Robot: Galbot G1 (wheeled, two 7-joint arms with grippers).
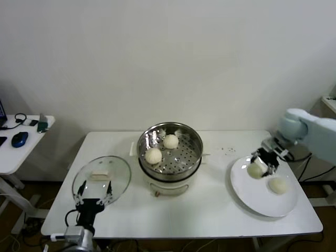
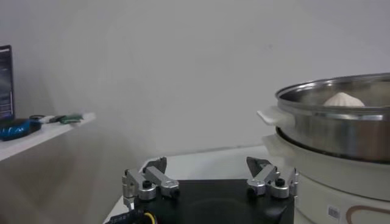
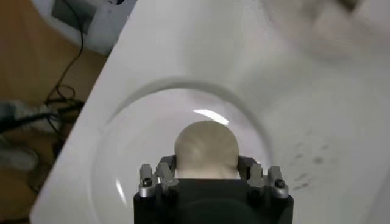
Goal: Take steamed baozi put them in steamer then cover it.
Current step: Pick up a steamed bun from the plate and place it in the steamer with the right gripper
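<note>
The baozi is held by both sides in my right gripper, and the front right of the steamer's bottom is clear. I should keep carrying the baozi until it rests there.
The steamer stands mid-table on its cream base and holds two baozi; it also shows in the left wrist view with one bun above the rim. On the white plate at the right lies one more baozi, and another is held above the plate. My right gripper is shut on the left one, its fingers pressed on both sides of the bun over the plate. The other bun lies free. My left gripper is open and empty at the front left.
The round clear glass lid lies flat on the table left of the steamer, just beyond my left gripper. A side table with a blue mouse stands at far left. The table's right edge runs close to the plate.
</note>
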